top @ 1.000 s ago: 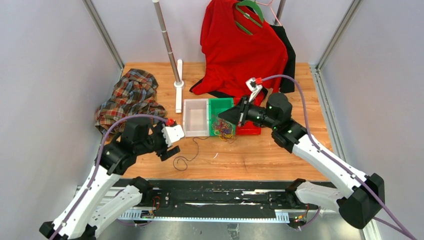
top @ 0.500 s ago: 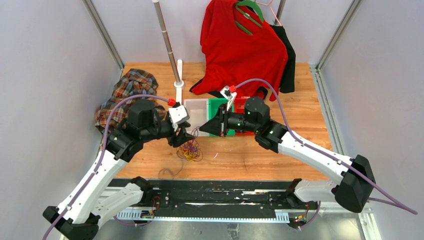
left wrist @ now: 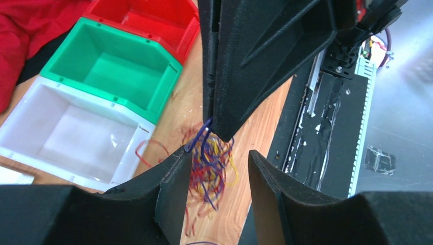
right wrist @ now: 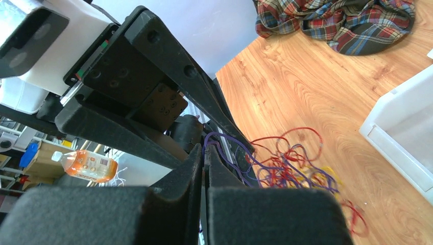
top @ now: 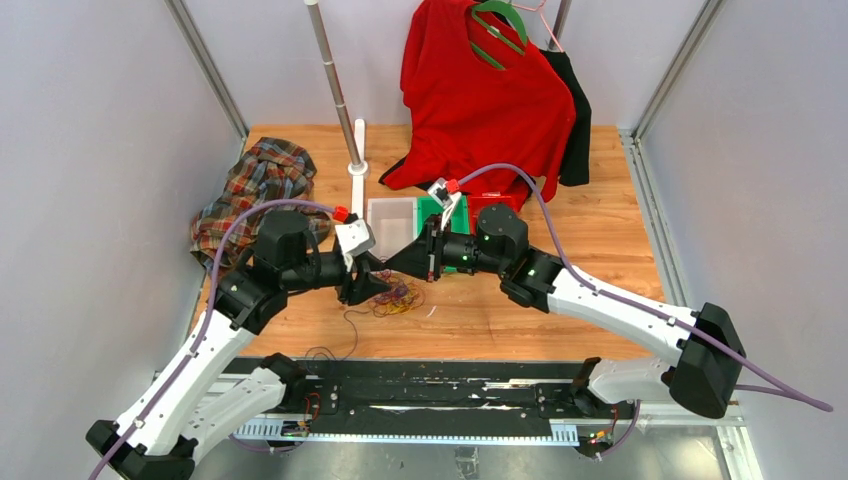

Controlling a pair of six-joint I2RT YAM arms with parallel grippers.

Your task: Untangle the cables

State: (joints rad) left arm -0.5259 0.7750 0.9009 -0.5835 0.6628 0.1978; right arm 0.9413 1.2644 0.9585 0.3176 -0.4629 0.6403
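My right gripper is holding the purple wires point(right wrist: 227, 136) over the tangled clump. Next, my left gripper takes them before my right gripper goes to the red loops point(right wrist: 318, 137).
The cables point(top: 399, 298) are a clump of dark red, yellow and purple wires hanging from my right gripper over the wooden table in front of the bins. In the left wrist view the cables point(left wrist: 212, 166) sit between and just beyond my left gripper's point(left wrist: 219, 153) jaws, which stand apart around them; a purple loop brushes one fingertip point(left wrist: 185, 151). My right gripper point(right wrist: 205, 149) is shut, pinching purple strands at its tip, with the rest of the cables point(right wrist: 288, 168) trailing onto the wood. From above, the left gripper point(top: 376, 286) and right gripper point(top: 393, 266) meet tip to tip over the clump.
A white bin point(left wrist: 71, 138), a green bin point(left wrist: 112, 71) and a red bin point(left wrist: 153, 20) stand in a row behind the clump. A plaid shirt point(top: 255, 185) lies at the back left by a metal pole point(top: 335, 90). A red shirt point(top: 480, 100) hangs at the back. A thin black wire point(top: 345, 325) lies near the front edge.
My right gripper has carried the clump from the green bin to the table front-left of it. My left gripper has moved in to the clump and its jaws have narrowed.
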